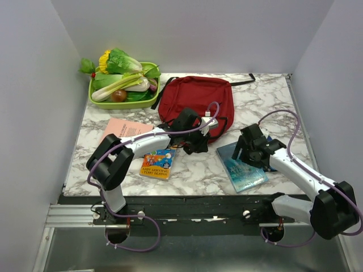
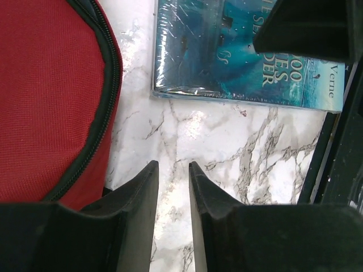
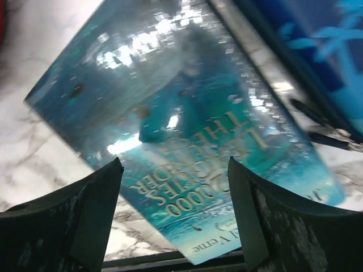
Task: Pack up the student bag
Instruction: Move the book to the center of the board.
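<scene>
The teal book's cover is flat beneath the fingers of my right gripper, so I should use that gripper to push the book's edge next to the pencil case toward my left gripper.
The dark red student bag lies flat at the back middle of the table, and its black zipper edge shows in the left wrist view. My left gripper hovers at the bag's near edge. Its jaws stand a narrow gap apart over bare marble, holding nothing. A teal shrink-wrapped book lies at the front right and also shows in the left wrist view. My right gripper is wide open just above the book, with its fingers over the cover and empty.
A green tray of toy vegetables stands back left. A pink sheet and a small colourful booklet lie front left. A blue patterned pencil case lies beside the teal book, under my right arm. Walls close in on three sides.
</scene>
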Available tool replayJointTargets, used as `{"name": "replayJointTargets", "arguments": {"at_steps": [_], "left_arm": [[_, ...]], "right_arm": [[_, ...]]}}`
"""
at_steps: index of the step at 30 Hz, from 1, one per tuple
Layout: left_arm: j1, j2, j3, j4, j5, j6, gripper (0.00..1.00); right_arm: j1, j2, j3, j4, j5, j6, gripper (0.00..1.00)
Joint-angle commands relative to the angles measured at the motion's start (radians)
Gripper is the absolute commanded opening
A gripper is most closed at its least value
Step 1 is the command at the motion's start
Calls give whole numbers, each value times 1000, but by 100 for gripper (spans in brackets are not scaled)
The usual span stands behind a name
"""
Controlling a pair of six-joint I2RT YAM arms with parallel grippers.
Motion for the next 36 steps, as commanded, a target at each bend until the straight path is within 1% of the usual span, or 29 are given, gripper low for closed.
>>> {"name": "replayJointTargets", "arguments": {"at_steps": [1,3,9,14,17,18,21,25,30,32,35,36], "left_arm": [[-5,-35,-10,-2,50,6,37],[-4,-39,-10,-8,56,19,38],[-2,-59,-13,-19,77,12,38],[15,-76,-26,-34,99,15,38],[28,-81,-26,-46,112,16,38],[28,-84,-26,-48,116,16,38],[33,-85,-29,-51,119,19,38],[36,-84,-25,-52,126,23,38],[38,-84,-22,-57,125,26,38],[39,-84,-20,-57,123,29,38],[38,-84,-13,-60,120,32,38],[38,-84,-11,-60,120,30,38]], "right_arm": [[-45,-23,-1,-123,179,88,84],[-85,-10,-4,-95,170,85,85],[-140,79,-4,-43,168,96,86],[-194,162,-1,55,151,65,86],[-254,181,11,100,150,38,86],[-291,179,11,112,142,19,86],[-340,184,8,161,98,-2,86],[-338,221,-1,169,61,24,86],[-338,221,-42,195,-39,57,85],[-337,190,-53,184,-89,65,83],[-288,114,-87,146,-143,100,81],[-276,101,-96,123,-186,131,81]]}}
